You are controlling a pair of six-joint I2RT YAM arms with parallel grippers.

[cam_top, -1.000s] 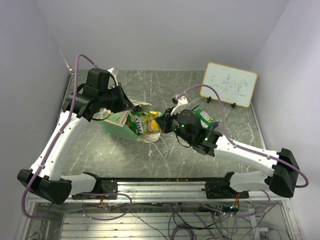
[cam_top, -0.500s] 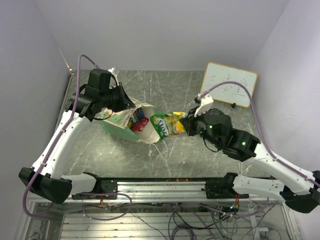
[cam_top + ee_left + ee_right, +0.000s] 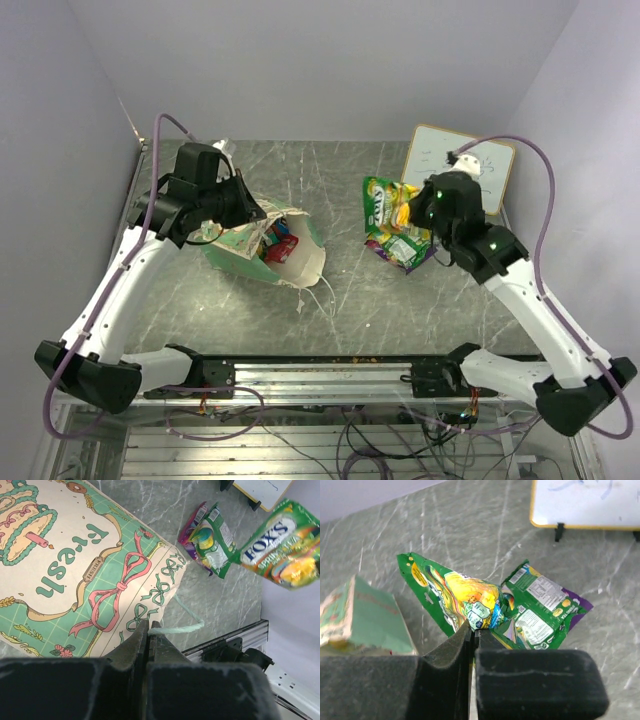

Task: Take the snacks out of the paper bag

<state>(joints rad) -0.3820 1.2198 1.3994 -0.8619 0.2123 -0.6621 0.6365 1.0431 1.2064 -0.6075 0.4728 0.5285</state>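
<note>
My right gripper should keep moving the green-yellow snack packet (image 3: 384, 204) down until it rests on the green packet (image 3: 402, 249), because it hangs above it and clear of the paper bag.
The mint-green paper bag (image 3: 250, 252) lies on its side with its mouth facing right, and a red snack (image 3: 281, 246) shows inside. My left gripper (image 3: 228, 214) is shut on the bag's (image 3: 75, 570) patterned edge, and a string handle (image 3: 186, 625) trails beside the tips. My right gripper (image 3: 408, 211) is shut on a green-yellow snack packet (image 3: 381, 203), holding it in the air right of the bag. In the right wrist view that packet (image 3: 462, 595) sticks out past the gripper (image 3: 473, 628). Beneath it a green packet (image 3: 540, 611) lies on a purple one (image 3: 581, 605).
A white framed whiteboard (image 3: 460, 168) stands at the back right, just behind the right gripper. The packets on the table (image 3: 405, 250) lie in front of it. A metal rail (image 3: 320, 372) runs along the near edge, and grey walls close in both sides.
My right gripper pulled the green-yellow packet out of the bag's mouth and carried it right and back, over the packets near the whiteboard. The left gripper kept its hold on the bag.
</note>
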